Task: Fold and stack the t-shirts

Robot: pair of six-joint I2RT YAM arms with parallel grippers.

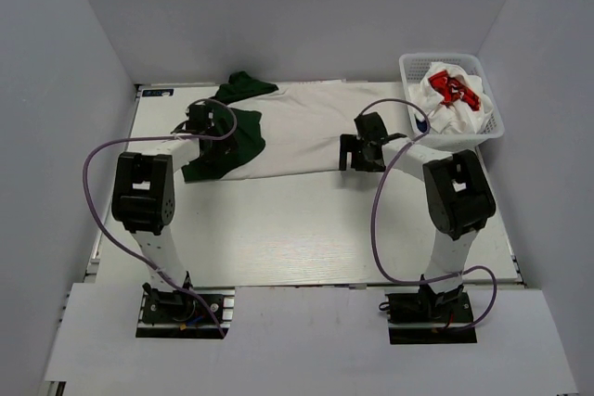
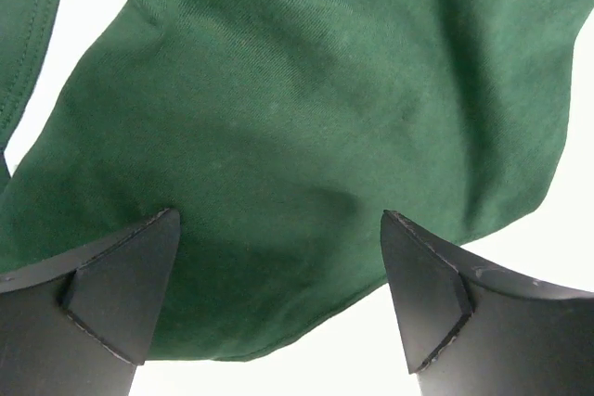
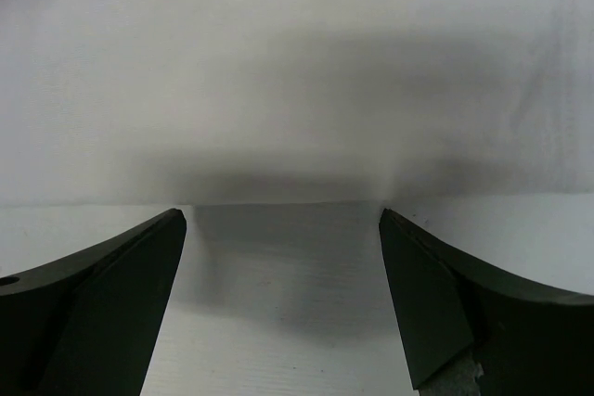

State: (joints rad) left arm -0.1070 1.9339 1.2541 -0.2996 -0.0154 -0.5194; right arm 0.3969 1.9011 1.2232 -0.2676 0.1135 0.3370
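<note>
The white t-shirt is too close to the table's far edge (image 1: 246, 85). My left gripper should press its open fingers down on the green cloth (image 1: 212, 177) and pull the t-shirt nearer before folding.
A white t-shirt with dark green sleeves (image 1: 297, 132) lies spread across the back of the table. My left gripper (image 1: 206, 124) hovers open over its green sleeve (image 2: 306, 108). The cloth lies under the fingertips, and nothing is pinched in the left gripper (image 2: 278, 229). My right gripper (image 1: 359, 151) is open at the shirt's near right edge. In the right wrist view the white hem (image 3: 297, 108) lies just beyond the right gripper (image 3: 283, 220), with bare table between the fingers. More t-shirts, white with red print (image 1: 453, 92) and a bit of blue (image 1: 422, 124), sit crumpled in the basket.
A white mesh basket (image 1: 494, 122) stands at the back right corner of the table (image 1: 297, 229). Purple cables loop from both arms over the table. Grey walls close in the left, right and back sides.
</note>
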